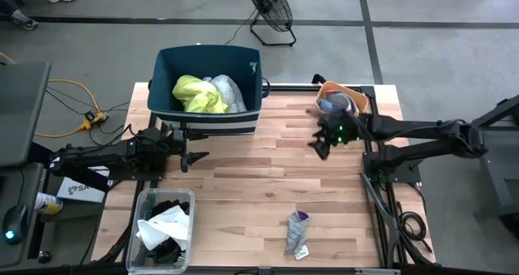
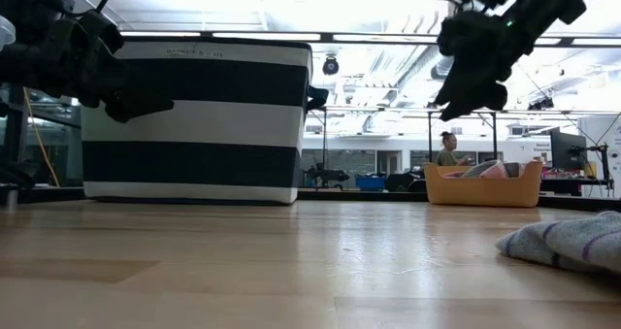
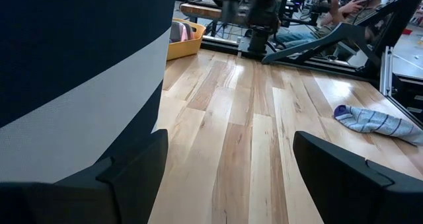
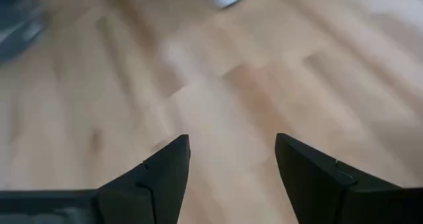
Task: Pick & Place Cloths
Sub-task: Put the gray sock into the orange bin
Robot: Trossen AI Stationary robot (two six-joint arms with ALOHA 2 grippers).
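Observation:
I can see the gray sock (image 1: 297, 233) lying alone on open wood, so I should keep moving my right gripper toward its purple end (image 1: 302, 216) with open fingers and close them across the sock there.
A neon-yellow garment (image 1: 197, 94) and a white garment (image 1: 228, 92) lie in the dark-blue bin (image 1: 166, 64) at the table's far edge. A small gray sock with a purple end lies flat near the near edge, also the sock (image 3: 374, 120) in the left wrist view. Grey socks with pink (image 1: 335, 105) sit in the orange tray (image 1: 358, 96). Black and white pieces (image 1: 165, 227) fill a clear box. My left gripper (image 1: 195, 156) hovers open beside the bin's near wall. My right gripper (image 1: 323, 143) is open above bare wood, just off the tray.
The clear plastic box (image 1: 144, 200) stands at the near left corner. Cables and a yellow cord (image 1: 77, 105) lie off the table's left side, a fan (image 1: 270, 11) beyond the far edge. A person (image 2: 448, 148) sits in the room behind. Bare wood spans the table's middle.

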